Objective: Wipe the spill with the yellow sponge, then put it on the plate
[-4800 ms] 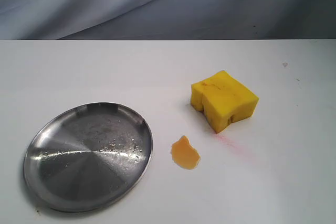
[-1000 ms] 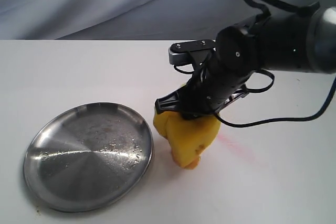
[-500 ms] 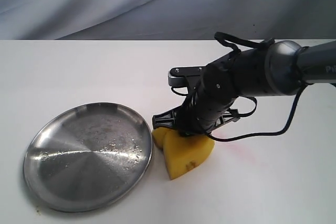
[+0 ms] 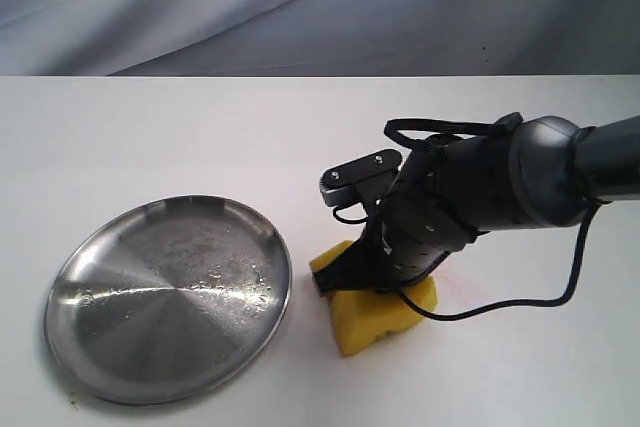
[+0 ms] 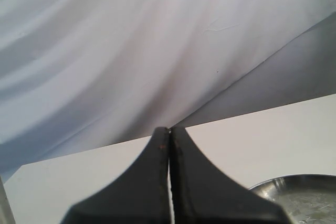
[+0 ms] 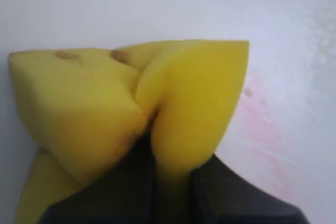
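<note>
The yellow sponge (image 4: 378, 323) is close to the plate's rim, and pink streaks are still there on its other side. So next my right gripper wipes back over the streaks (image 4: 463, 285).
My right gripper (image 4: 372, 282) is shut on the yellow sponge (image 4: 385, 315) and holds it down flat on the white table, just right of the plate (image 4: 165, 297). In the right wrist view the sponge (image 6: 157, 103) bulges, squeezed between the dark fingers (image 6: 236, 192). The amber spill is hidden; the sponge sits where it lay. My left gripper (image 5: 169, 132) is shut and holds nothing, raised over the table with the plate's rim (image 5: 294, 182) in a corner of its view. It does not show in the exterior view.
Faint pink-red streaks (image 6: 262, 129) mark the table beside the sponge. A grey cloth backdrop (image 4: 300, 7) hangs behind the table's far edge. A black cable (image 4: 540, 297) loops from the right arm down to its gripper.
The right gripper carried the sponge from the right, lowered it onto the spill and shifted it slightly right over the last second. The spill no longer shows.
</note>
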`<act>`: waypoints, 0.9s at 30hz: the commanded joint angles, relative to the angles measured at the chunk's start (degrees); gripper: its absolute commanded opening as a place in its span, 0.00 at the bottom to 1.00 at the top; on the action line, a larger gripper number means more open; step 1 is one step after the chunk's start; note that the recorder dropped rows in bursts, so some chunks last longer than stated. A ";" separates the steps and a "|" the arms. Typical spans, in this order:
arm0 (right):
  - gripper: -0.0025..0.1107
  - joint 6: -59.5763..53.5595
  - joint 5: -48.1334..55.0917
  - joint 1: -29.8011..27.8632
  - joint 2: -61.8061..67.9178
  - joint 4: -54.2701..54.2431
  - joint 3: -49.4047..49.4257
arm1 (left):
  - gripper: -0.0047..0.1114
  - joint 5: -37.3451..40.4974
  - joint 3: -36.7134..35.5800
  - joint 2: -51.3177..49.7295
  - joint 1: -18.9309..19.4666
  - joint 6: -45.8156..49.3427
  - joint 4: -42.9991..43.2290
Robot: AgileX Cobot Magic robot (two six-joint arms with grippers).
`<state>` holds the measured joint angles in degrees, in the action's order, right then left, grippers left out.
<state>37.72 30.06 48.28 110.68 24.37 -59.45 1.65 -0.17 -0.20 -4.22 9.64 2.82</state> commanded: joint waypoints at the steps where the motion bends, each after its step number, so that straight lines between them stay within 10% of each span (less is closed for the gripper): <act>1: 0.02 5.94 14.13 -0.31 0.19 11.61 2.30 | 0.04 -0.31 0.17 0.20 0.25 -0.52 -0.40; 11: 0.02 6.70 12.57 -2.34 2.21 10.14 -6.09 | 0.04 -0.31 0.17 0.20 0.25 -0.52 -0.40; 27: 0.02 -22.18 21.28 4.51 3.73 -9.71 -9.98 | 0.04 -0.31 0.17 0.20 0.25 -0.52 -0.40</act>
<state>19.60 46.36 51.60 113.76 16.81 -70.13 1.65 -0.17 -0.20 -4.22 9.64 2.82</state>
